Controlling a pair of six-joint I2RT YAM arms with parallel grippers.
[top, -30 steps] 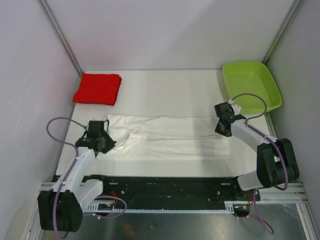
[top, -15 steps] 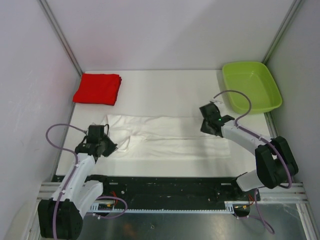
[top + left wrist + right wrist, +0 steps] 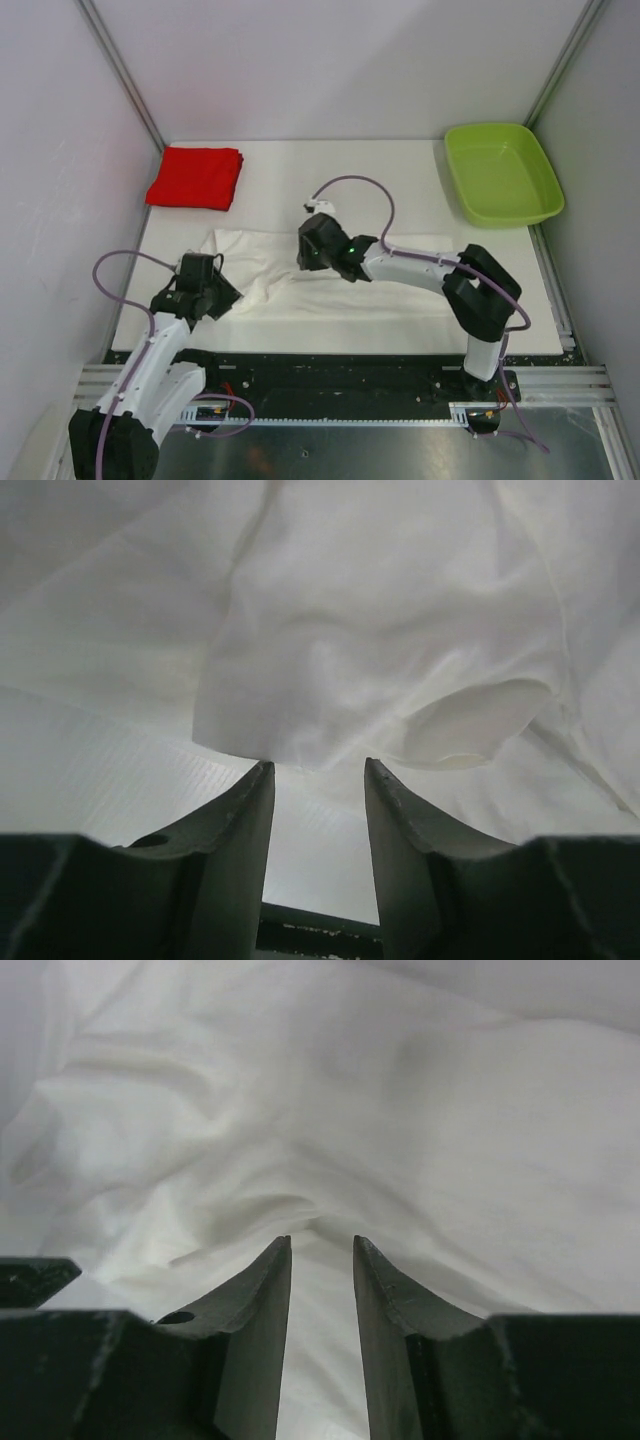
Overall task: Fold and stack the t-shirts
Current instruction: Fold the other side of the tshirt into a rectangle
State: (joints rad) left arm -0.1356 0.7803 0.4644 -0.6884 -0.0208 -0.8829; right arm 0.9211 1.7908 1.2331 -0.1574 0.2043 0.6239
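A puckered fold (image 3: 258, 290) wrinkles the white t-shirt beyond my left gripper's fingers, so next my right gripper pinches the loose edge (image 3: 270, 299) beside it and pulls the cloth straight.
The white t-shirt (image 3: 270, 262) lies as a long folded strip across the table's near half; its print patch is hidden. It fills the left wrist view (image 3: 380, 630) and the right wrist view (image 3: 400, 1110). The red t-shirt (image 3: 196, 178) lies folded at the far left. My right gripper (image 3: 308, 256) reaches over the strip's left-centre; its jaws (image 3: 322, 1242) stand open above the white cloth, with nothing between the tips. My left gripper (image 3: 222, 296) is open at the strip's left end, bare table between its jaws (image 3: 318, 770), the cloth edge just beyond the tips.
A lime-green plastic tray (image 3: 510, 222) stands at the far right corner. Grey walls close in the table on three sides. The black rail (image 3: 330, 372) with the arm bases runs along the near edge.
My right gripper has swept fast to the left, from the strip's right end to its left-centre. My left gripper has shifted slightly nearer and stays at the left end.
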